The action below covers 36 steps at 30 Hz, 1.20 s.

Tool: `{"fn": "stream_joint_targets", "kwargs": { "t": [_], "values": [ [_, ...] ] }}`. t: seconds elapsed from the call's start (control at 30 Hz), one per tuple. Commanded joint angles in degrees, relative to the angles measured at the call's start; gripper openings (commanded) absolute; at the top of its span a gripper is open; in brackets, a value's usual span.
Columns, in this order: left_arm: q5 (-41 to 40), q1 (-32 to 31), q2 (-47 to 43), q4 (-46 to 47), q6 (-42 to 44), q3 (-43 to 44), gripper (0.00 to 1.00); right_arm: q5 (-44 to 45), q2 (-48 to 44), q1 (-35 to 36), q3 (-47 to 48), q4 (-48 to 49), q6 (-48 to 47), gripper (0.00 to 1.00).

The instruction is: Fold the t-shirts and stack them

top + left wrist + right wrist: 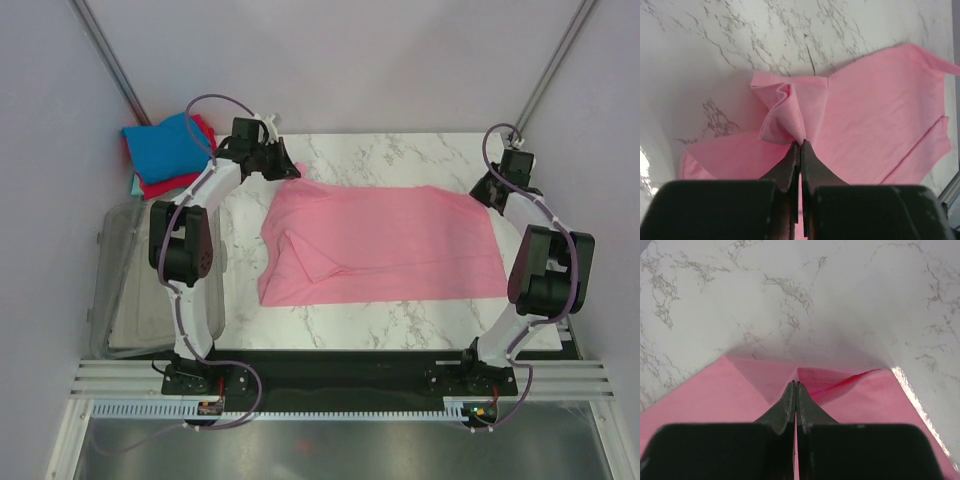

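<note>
Both grippers are holding the pink t-shirt's far corners (303,184). My left gripper carries on going toward the t-shirt's near edge and lets go over the cloth lying there (287,280).
A light pink t-shirt (390,245) lies spread across the marble table (400,155), with a loose fold near its left end. My left gripper (283,165) is at the shirt's far left corner. In the left wrist view that gripper (800,143) is shut on a bunched tuft of the pink cloth (875,110). My right gripper (484,192) is at the far right corner. In the right wrist view it (796,384) is shut on the lifted edge of the pink cloth (700,400). A blue t-shirt (165,145) tops a stack at the far left, with a red one (160,187) under it.
A clear plastic tub (128,290) stands on the left beside the left arm. A sliver of pale teal cloth (134,184) shows under the stack. Slanted metal poles rise at both far corners. Bare marble lies beyond and in front of the pink shirt.
</note>
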Motion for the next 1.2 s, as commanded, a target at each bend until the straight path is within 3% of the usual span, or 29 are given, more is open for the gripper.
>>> {"fn": "stream_joint_targets", "kwargs": {
  "t": [0.0, 0.17, 0.47, 0.9, 1.0, 1.03, 1.1, 1.13, 1.17],
  "values": [
    [-0.7, -1.9, -9.0, 1.0, 1.4, -6.4, 0.02, -1.0, -5.4, -0.1, -3.8, 0.2, 0.4, 0.0],
    [-2.1, -4.3, -17.5, 1.0, 2.1, -17.6, 0.02, -1.5, -10.2, -1.7, -9.4, -0.9, 0.3, 0.0],
    [-8.0, -6.7, -36.8, 0.9, 1.3, -36.5, 0.02, -10.0, -16.6, -13.7, -18.2, -1.0, 1.7, 0.0],
    [-6.7, -6.8, -45.1, -0.6, 1.1, -46.9, 0.02, -10.7, -15.9, -14.9, -20.5, -2.0, 2.1, 0.0],
    [-5.3, -7.5, -46.5, -0.9, -0.7, -49.7, 0.13, -8.7, -15.8, -15.1, -20.6, -3.6, 2.8, 0.0],
    [-5.0, -7.7, -47.6, -1.1, -1.2, -50.6, 0.21, -8.1, -15.9, -15.3, -20.6, -4.1, 3.1, 0.01],
    [-3.5, -8.2, -48.9, -2.6, -2.7, -52.9, 0.29, -7.0, -16.5, -16.5, -20.8, -5.3, 3.8, 0.26],
    [-3.0, -8.3, -50.0, -3.2, -3.5, -53.7, 0.45, -6.8, -16.8, -17.1, -21.0, -5.4, 4.0, 0.4],
    [-2.8, -8.6, -52.4, -3.9, -4.8, -55.4, 0.52, -7.6, -17.2, -18.5, -21.0, -5.4, 4.0, 0.61]
  ]
}}
